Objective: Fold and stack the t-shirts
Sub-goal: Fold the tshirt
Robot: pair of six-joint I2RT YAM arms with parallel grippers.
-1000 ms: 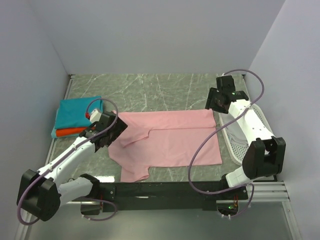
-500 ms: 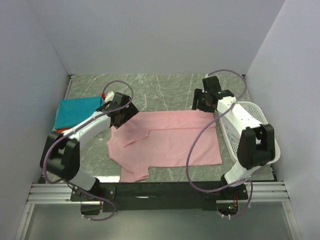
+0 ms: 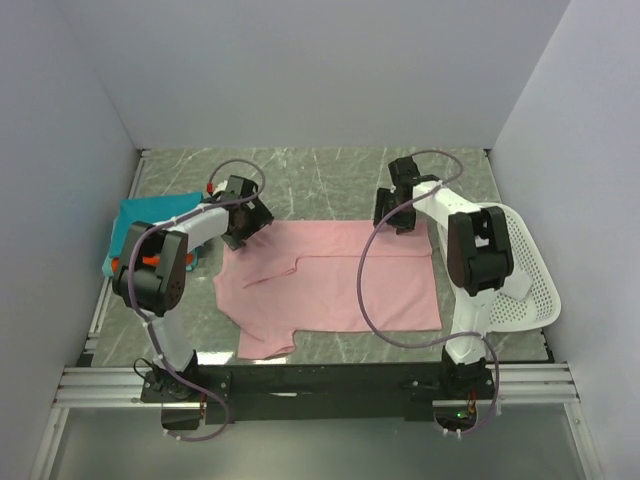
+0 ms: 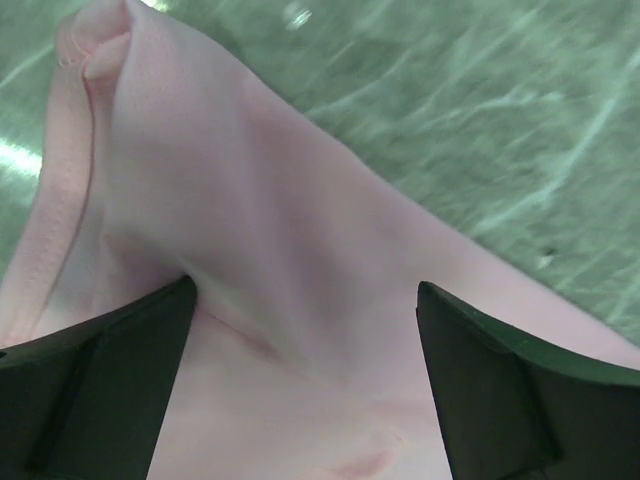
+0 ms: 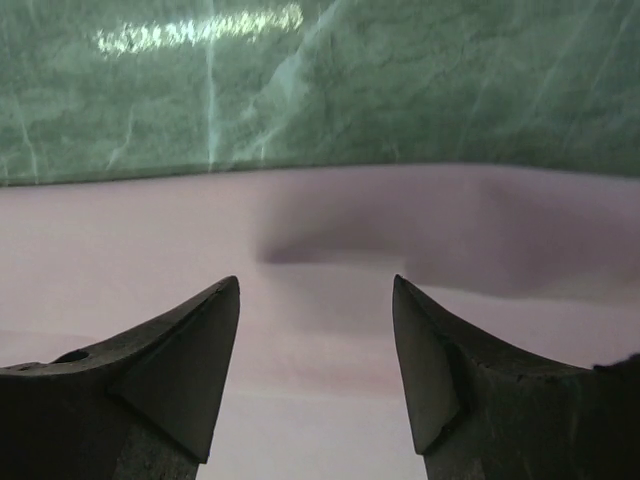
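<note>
My left gripper should leave the t-shirt's far corner and grab the sleeve's outer edge [image 3: 242, 336], because the light pink t-shirt's near sleeve [image 3: 266, 343] sticks out crooked past the t-shirt's near edge.
The light pink t-shirt [image 3: 335, 280] lies spread on the green marble table, partly folded. My left gripper [image 3: 243, 222] is open over its far left corner; the left wrist view shows pink cloth [image 4: 270, 300] bunched between the spread fingers [image 4: 480, 380]. My right gripper [image 3: 395, 215] is open over the far right edge; the right wrist view shows flat pink cloth [image 5: 320, 320] between the fingers [image 5: 190, 350]. A folded teal t-shirt [image 3: 150, 215] lies on an orange-red one [image 3: 150, 260] at the left. White cloth is in the basket.
A white perforated basket [image 3: 520, 270] stands at the right edge beside the right arm. The bare marble table [image 3: 320, 180] runs behind the shirt to the back wall. Walls close in the left, back and right.
The left gripper has moved away from me, the right one to the left, to the shirt's far corners. The basket, earlier partly hidden by the right arm, now shows.
</note>
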